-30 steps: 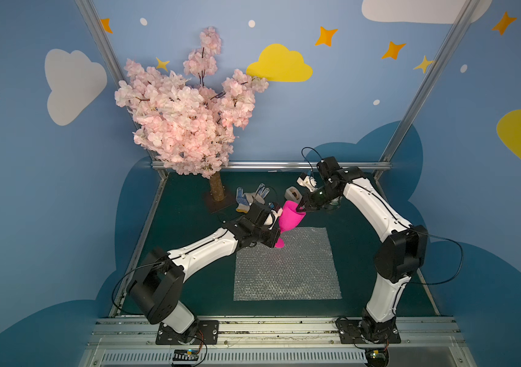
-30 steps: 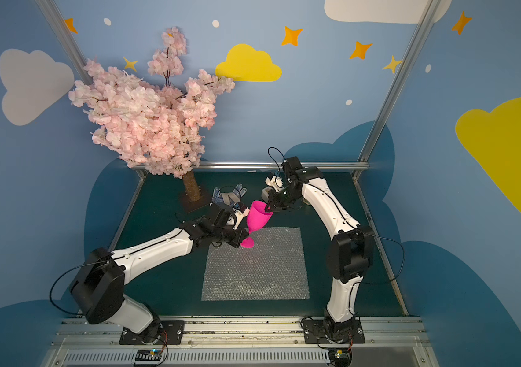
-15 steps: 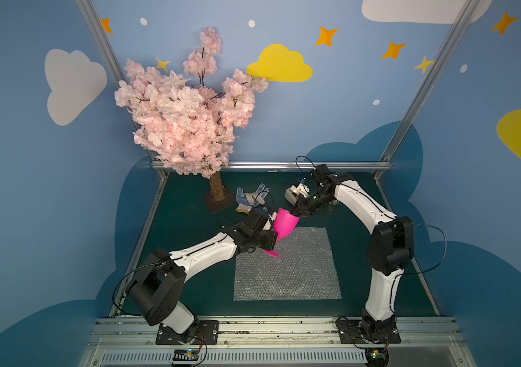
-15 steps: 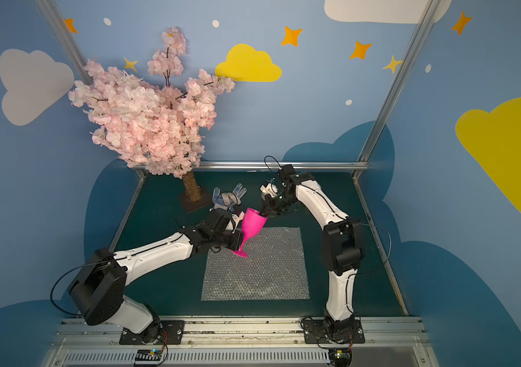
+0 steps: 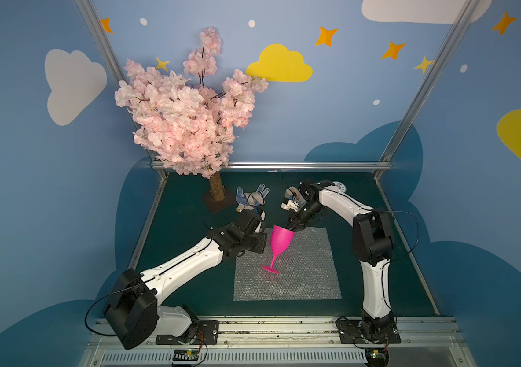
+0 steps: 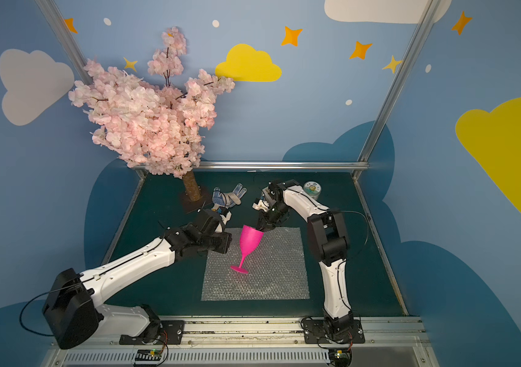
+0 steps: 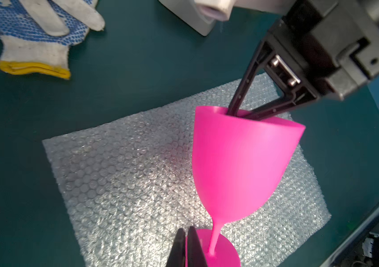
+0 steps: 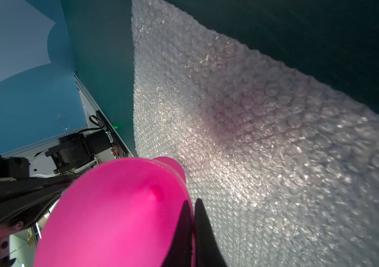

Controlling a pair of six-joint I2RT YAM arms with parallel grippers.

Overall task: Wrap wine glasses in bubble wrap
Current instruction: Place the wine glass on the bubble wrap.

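Observation:
I should keep lowering the wine glass's bowl with my right gripper until the bubble wrap holds it up, as the wine glass's foot (image 5: 270, 269) points to the bubble wrap's near edge (image 5: 280, 262).
The wine glass (image 5: 279, 241) (image 6: 249, 243) is a bright pink goblet. It stands nearly upright, leaning a little, with its foot at the left middle of the bubble wrap (image 5: 300, 273) (image 6: 271, 270). My right gripper (image 8: 192, 201) (image 5: 292, 228) is shut on the bowl's rim, one finger inside the bowl and one outside. My left gripper (image 7: 186, 228) reaches in from the left and is shut but empty, clear of the round foot behind it, of which a pink sliver shows between its fingers. I cannot tell whether the foot touches the sheet.
A blue-dotted white glove (image 5: 251, 198) (image 7: 33, 30) lies behind the sheet. The pink blossom tree (image 5: 189, 117) stands at the back left on its square base. A small green-labelled jar (image 6: 312, 189) sits at the back right behind my right arm. Metal frame posts edge the dark green floor.
The goblet has swung from steeply tilted to nearly upright and come down and forward over the sheet. Both arms moved with it, and the right jaws stayed shut on the rim.

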